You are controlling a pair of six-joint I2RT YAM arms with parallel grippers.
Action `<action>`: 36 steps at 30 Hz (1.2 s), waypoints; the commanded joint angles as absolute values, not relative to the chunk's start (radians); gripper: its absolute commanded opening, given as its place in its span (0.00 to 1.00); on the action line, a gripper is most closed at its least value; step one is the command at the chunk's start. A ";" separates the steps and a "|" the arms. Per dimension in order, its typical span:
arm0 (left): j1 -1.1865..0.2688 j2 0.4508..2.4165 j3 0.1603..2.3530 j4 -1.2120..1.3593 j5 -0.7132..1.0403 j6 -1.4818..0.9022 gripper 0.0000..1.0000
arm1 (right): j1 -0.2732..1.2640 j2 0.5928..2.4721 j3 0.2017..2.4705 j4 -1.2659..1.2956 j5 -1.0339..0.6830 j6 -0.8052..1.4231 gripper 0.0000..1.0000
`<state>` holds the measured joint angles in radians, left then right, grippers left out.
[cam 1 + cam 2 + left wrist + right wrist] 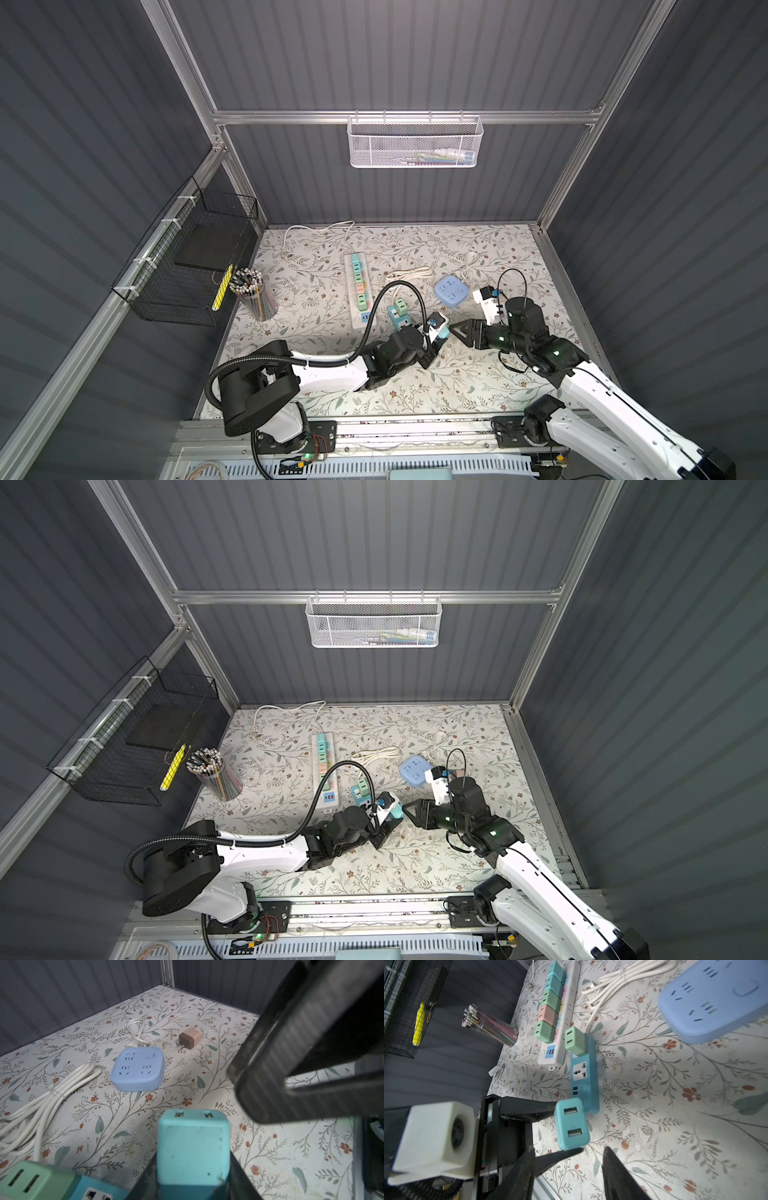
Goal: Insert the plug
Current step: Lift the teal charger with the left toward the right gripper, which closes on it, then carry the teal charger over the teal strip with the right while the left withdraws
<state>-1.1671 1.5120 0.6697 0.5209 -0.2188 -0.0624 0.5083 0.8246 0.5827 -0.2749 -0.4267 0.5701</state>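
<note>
I should hand the plug (572,1124) from my left gripper to my right gripper and move my left gripper out of the way, because it is reaching over the teal power strip's near end (590,1100) with the teal plug.
The plug (444,332) is a teal cube with two USB ports, and my left gripper (438,338) is shut on it, one black finger on each side (572,1124). It fills the lower middle of the left wrist view (193,1147). It hangs just past the near end of a teal power strip (400,322) that carries a green plug (401,306). My right gripper (455,326) points at the teal plug from the right, a short gap away. Its fingers (616,1172) stand apart with nothing between them.
A long white power strip (358,286) with several coloured plugs lies left of the teal strip. A blue square socket block (451,289), a bundled white cord (409,274) and a brown plug (190,1040) lie behind. A pencil cup (253,295) stands far left.
</note>
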 commanded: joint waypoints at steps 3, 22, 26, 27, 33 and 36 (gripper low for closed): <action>-1.164 1.456 0.664 0.546 -0.180 -0.053 0.16 | 0.527 0.887 0.614 -0.194 -0.455 0.558 0.54; -1.164 1.362 0.608 0.528 -0.305 -0.088 0.69 | 0.590 0.964 0.630 -0.087 -0.428 0.582 0.22; -1.163 1.227 0.519 0.528 -0.515 -0.157 0.83 | 0.626 0.958 0.634 -0.091 -0.277 0.569 0.21; -1.164 1.179 0.491 0.522 -0.582 -0.191 0.83 | 0.640 0.964 0.635 -0.088 -0.237 0.569 0.20; -1.163 0.838 0.350 0.144 -1.160 -0.703 0.95 | 0.770 1.082 0.636 0.017 -0.038 0.530 0.18; -1.161 0.676 0.332 -0.104 -1.222 -0.934 1.00 | 0.804 1.183 0.651 0.091 0.001 0.521 0.17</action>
<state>-1.1622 0.7681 0.3527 0.1852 -0.9974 -0.6296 0.7822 1.1278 0.6174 -0.0082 -0.1028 0.5484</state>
